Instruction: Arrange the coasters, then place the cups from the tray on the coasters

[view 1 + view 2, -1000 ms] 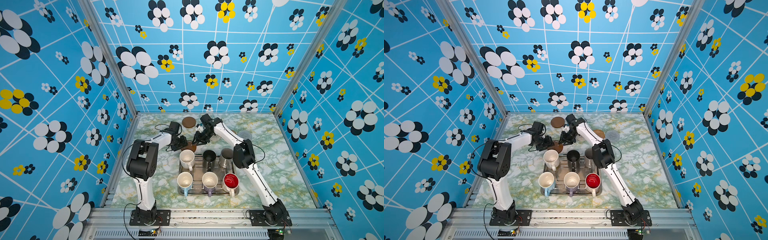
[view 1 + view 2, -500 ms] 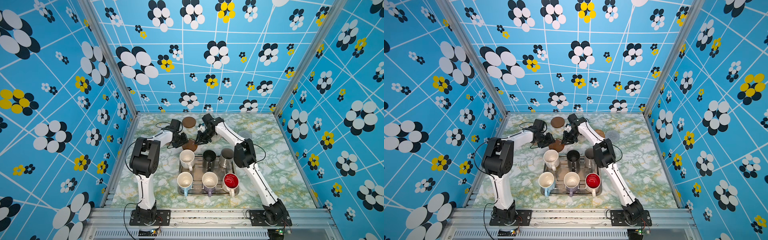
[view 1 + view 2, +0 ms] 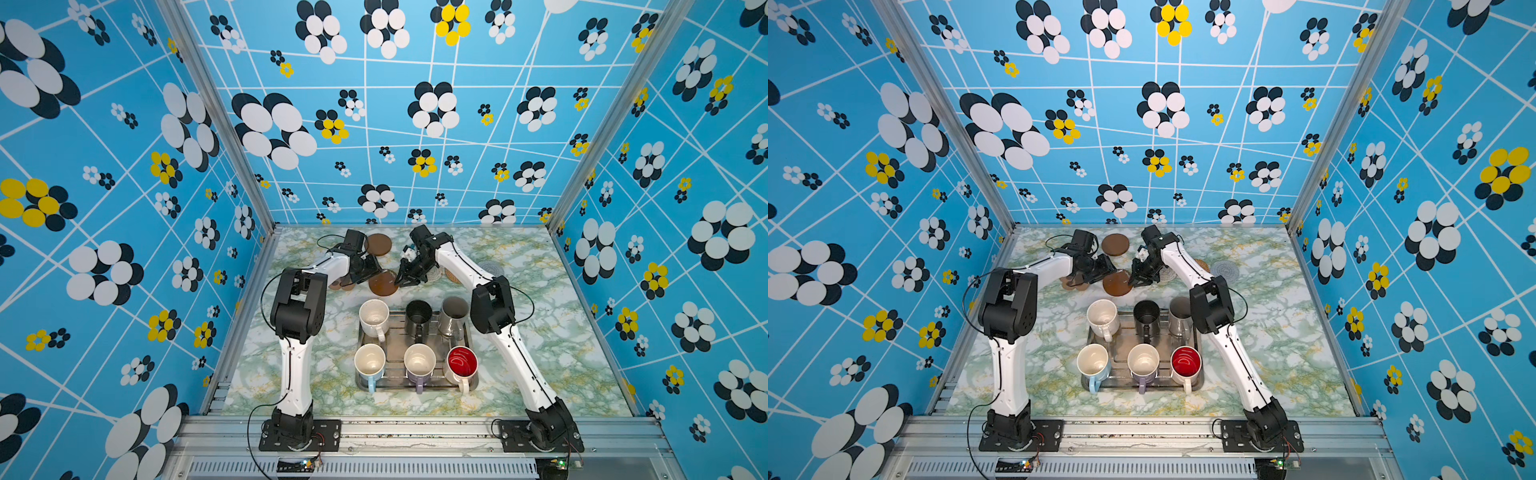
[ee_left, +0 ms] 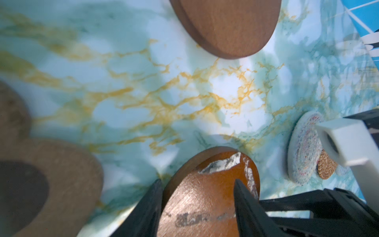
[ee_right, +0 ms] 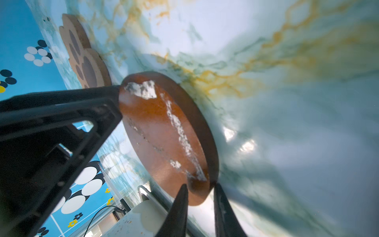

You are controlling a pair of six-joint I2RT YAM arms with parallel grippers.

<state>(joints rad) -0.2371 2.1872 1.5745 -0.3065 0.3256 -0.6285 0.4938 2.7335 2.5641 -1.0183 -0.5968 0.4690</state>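
I should open my right gripper and lift it clear first, because it blocks the gap [image 4: 274,169] beside the white crochet coaster. My left gripper will then slide the scuffed brown coaster [image 3: 383,283] there.
A scuffed brown disc coaster [image 3: 383,283] [image 5: 164,131] sits tilted between both grippers, just behind the tray [image 3: 397,340]. My left gripper [image 3: 371,270] [image 4: 196,182] straddles it with wide jaws, one fingertip against its rim. My right gripper [image 3: 403,282] [image 5: 200,187] pinches the opposite rim. A second brown disc [image 3: 378,244] lies at the back. The paw coaster [image 3: 341,284] is partly hidden under the left gripper. White crochet [image 3: 432,274], tan rattan [image 3: 451,275] and grey [image 3: 490,268] coasters lie to the right. Several cups stand on the tray, among them white speckled [image 3: 374,318], black [image 3: 417,313] and red-lined [image 3: 461,363].
The marble-patterned table [image 3: 540,353] is walled by blue flowered panels on three sides. The right arm's elbow [image 3: 492,309] hangs beside the grey-beige cup [image 3: 453,316]. Bare tabletop lies left and right of the tray.
My right gripper's jaws have narrowed onto the disc's rim. The left gripper has shifted a little toward the back and right. The disc has moved a little toward the back and right.
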